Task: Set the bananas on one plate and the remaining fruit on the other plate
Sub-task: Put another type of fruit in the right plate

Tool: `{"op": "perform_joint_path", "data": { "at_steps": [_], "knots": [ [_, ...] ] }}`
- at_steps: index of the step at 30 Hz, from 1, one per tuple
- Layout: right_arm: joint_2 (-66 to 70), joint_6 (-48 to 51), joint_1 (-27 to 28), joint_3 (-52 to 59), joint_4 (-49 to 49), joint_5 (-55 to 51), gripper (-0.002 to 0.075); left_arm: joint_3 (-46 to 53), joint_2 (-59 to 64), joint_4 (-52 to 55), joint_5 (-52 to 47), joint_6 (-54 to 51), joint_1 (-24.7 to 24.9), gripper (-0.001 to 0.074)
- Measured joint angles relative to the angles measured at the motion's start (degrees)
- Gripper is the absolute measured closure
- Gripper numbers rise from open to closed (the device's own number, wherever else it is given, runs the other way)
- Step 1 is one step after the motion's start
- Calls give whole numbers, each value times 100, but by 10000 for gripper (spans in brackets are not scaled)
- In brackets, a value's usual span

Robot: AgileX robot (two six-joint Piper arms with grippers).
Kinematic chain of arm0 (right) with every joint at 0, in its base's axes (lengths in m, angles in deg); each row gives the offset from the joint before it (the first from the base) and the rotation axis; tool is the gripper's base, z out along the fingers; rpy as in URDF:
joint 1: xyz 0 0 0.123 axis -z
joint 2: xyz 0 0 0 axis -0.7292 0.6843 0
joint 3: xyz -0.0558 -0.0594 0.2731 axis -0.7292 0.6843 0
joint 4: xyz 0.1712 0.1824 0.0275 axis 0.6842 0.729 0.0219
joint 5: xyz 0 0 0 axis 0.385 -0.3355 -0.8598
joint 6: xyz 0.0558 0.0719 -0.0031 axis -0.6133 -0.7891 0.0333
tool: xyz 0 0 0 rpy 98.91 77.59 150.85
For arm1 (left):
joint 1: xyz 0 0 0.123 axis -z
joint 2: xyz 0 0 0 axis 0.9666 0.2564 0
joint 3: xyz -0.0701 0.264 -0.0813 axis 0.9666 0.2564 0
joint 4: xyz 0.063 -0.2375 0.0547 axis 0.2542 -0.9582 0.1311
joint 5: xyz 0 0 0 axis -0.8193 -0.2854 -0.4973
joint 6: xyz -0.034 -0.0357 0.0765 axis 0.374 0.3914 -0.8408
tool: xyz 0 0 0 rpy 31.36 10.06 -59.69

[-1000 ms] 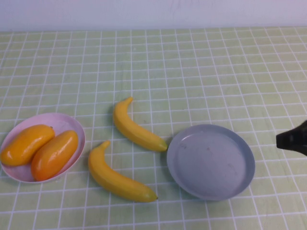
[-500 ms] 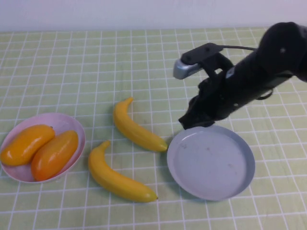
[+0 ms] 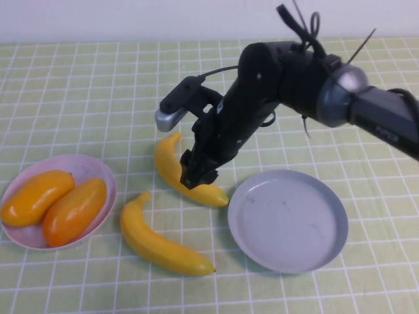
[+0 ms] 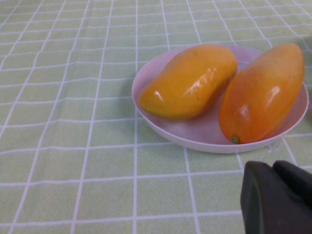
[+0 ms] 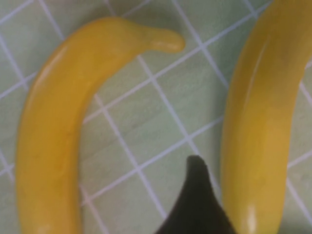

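Note:
One finger of my right gripper points into the open gap (image 5: 187, 134) between the bananas. My right gripper should continue to go down until its fingers are on both sides of the farther banana's middle (image 3: 175, 173), and then close.
Two bananas lie mid-table: the farther banana (image 3: 169, 162) and the nearer banana (image 3: 160, 243). My right gripper (image 3: 198, 175) is above the farther banana's middle and open. In the right wrist view one dark finger (image 5: 195, 202) stands right beside that banana (image 5: 261, 122); the second finger is out of frame. The nearer banana (image 5: 53, 126) lies apart. The two orange fruits (image 3: 36, 196) (image 3: 75, 210) rest on the pink plate (image 3: 85, 167). The grey-blue plate (image 3: 288, 219) holds nothing. My left gripper (image 4: 273, 180), shut, hovers just off the pink plate (image 4: 195, 136); it is outside the high view.
A green checked cloth (image 3: 98, 85) covers the table. The right arm (image 3: 314, 78) stretches from the right edge across the back of the grey-blue plate, with a silver camera block (image 3: 171, 116) sticking out over the cloth.
The right arm came in from the right edge, passed over the grey-blue plate's far rim and came above the farther banana. Fruit and plates have not moved.

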Motion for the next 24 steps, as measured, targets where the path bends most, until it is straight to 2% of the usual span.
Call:
{"op": "perform_joint_path", "data": {
  "at_steps": [5, 17, 19, 23, 24],
  "knots": [
    [450, -3, -56, -430, -263, 0, 249, 0, 0, 0, 0, 0, 0, 731],
    [1045, -3, -56, -580, -517, 179, 251, 0, 0, 0, 0, 0, 0, 731],
    [1067, -3, -56, -580, -546, 193, 278, 0, 0, 0, 0, 0, 0, 731],
    [1067, -3, -56, -580, -570, 228, 422, 0, 0, 0, 0, 0, 0, 731],
    [1067, -3, -56, -580, -570, 228, 416, 0, 0, 0, 0, 0, 0, 731]
  ]
}}
